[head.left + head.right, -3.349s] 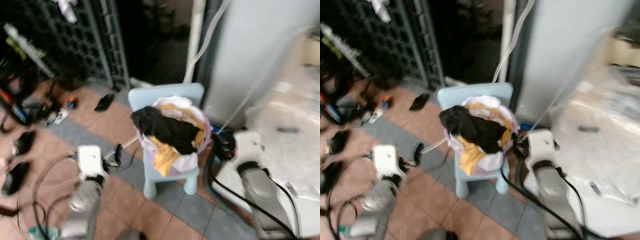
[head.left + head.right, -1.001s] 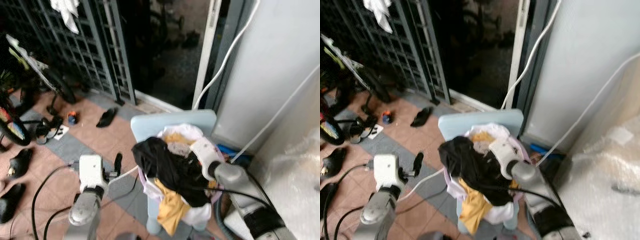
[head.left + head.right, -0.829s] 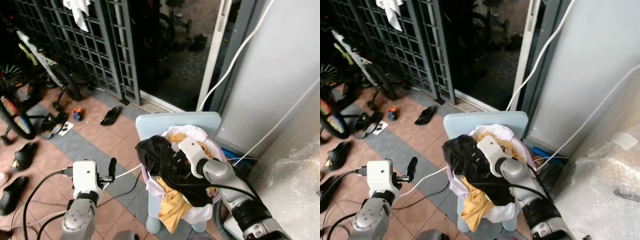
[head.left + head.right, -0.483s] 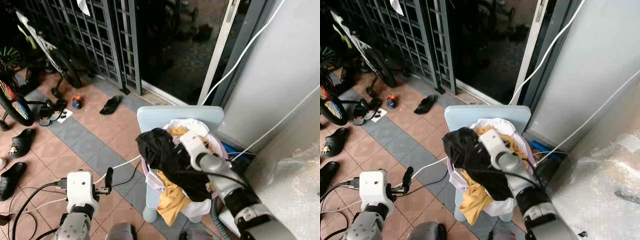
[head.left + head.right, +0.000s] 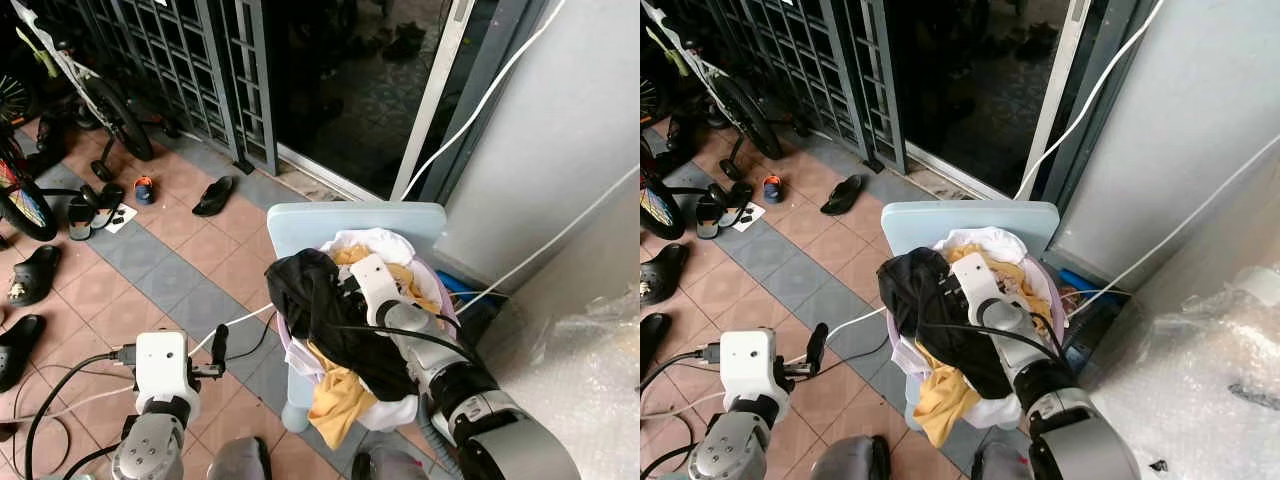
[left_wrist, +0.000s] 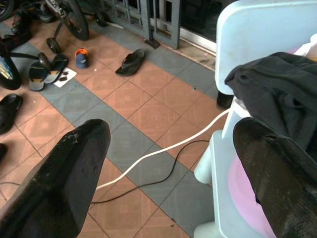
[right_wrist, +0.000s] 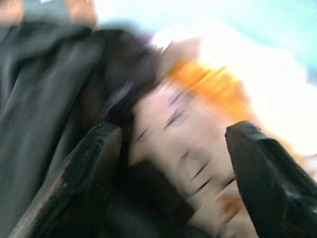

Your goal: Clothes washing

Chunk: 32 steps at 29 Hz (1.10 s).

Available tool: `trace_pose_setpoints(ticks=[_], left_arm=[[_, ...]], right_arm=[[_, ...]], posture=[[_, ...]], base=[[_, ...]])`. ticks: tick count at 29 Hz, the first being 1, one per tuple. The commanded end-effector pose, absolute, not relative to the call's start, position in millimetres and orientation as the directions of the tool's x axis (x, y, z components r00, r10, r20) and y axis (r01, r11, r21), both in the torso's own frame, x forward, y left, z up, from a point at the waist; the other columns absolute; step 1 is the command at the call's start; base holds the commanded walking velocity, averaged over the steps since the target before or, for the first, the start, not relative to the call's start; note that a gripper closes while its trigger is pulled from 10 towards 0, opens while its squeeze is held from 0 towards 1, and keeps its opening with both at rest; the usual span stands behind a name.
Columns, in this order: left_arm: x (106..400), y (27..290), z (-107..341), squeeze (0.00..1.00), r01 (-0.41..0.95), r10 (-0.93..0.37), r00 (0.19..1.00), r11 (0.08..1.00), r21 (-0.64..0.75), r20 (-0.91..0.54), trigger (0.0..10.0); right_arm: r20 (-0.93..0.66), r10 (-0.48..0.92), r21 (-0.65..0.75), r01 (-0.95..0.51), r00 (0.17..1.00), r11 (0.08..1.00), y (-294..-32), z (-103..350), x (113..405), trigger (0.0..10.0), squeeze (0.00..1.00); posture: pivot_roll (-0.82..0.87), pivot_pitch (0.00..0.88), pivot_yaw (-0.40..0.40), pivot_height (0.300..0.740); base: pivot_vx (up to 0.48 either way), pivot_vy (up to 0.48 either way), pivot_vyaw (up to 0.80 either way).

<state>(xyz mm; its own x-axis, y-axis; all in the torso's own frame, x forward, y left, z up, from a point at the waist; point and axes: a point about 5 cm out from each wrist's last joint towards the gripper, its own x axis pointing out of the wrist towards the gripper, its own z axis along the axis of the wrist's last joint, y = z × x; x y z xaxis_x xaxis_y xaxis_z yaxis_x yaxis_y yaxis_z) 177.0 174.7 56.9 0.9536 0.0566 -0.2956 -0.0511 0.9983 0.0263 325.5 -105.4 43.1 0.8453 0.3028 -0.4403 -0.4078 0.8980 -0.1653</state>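
The black garment (image 5: 318,305) is draped loosely over the yellow one (image 5: 338,364), so it will come away by itself, hanging in limp folds, when the robot lifts it.
A pale blue child's chair (image 5: 350,222) holds a pink basket (image 6: 246,184) heaped with clothes. A black garment (image 5: 308,288) lies on top at the left, a white one (image 5: 378,240) sits at the back, and a yellow one (image 5: 335,395) hangs over the front. My right gripper (image 7: 173,144) is down on the pile, open, its fingers (image 7: 89,163) astride the edge of the black garment and a pale cloth; that wrist view is blurred. My left gripper (image 6: 171,131) hovers open above the tiled floor left of the chair, with nothing in it.
A white cable (image 5: 238,321) runs across the tiles to the chair. Sandals (image 5: 212,197) and a bicycle (image 5: 25,200) lie at the left before a metal gate (image 5: 190,60). A closed dark glass door is behind the chair. A bubble-wrapped white bulk (image 5: 590,370) stands at the right.
The view has lifted and steadied. My right arm has swung from beside the chair up onto the clothes pile and its gripper has pushed towards the black garment. The left gripper stays low.
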Motion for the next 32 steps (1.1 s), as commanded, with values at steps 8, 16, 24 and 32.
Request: trace_pose_setpoints(ticks=[8,16,24,32], left_arm=[[184,173,55,0.0,-0.058,0.064,0.952,0.998,0.028,-0.299,10.0],[190,168,52,0.0,-0.034,0.038,0.954,0.999,0.018,-0.299,10.0],[201,167,53,0.0,-0.035,0.038,0.959,0.999,0.016,-0.282,10.0],[210,166,54,0.0,-0.045,0.049,0.964,0.999,0.018,-0.263,10.0]], right_arm=[[-0.257,0.495,-0.097,-0.532,0.83,0.841,-94,75,328,10.0,0.0],[-0.566,0.524,-0.188,-0.718,0.636,0.67,-90,19,296,6.5,0.0],[-0.614,0.481,-0.237,-0.728,0.626,0.644,-96,11,292,0.0,0.0],[-0.615,0.442,-0.282,-0.706,0.653,0.65,-107,11,296,0.0,0.0]], posture=[[0.06,0.124,-0.007,0.74],[0.03,0.106,0.006,0.74],[0.02,0.078,0.0,0.74],[0.02,0.073,-0.004,0.74]], base=[[0.0,0.0,0.0],[0.0,0.0,0.0],[0.0,0.0,0.0],[0.0,0.0,0.0]])
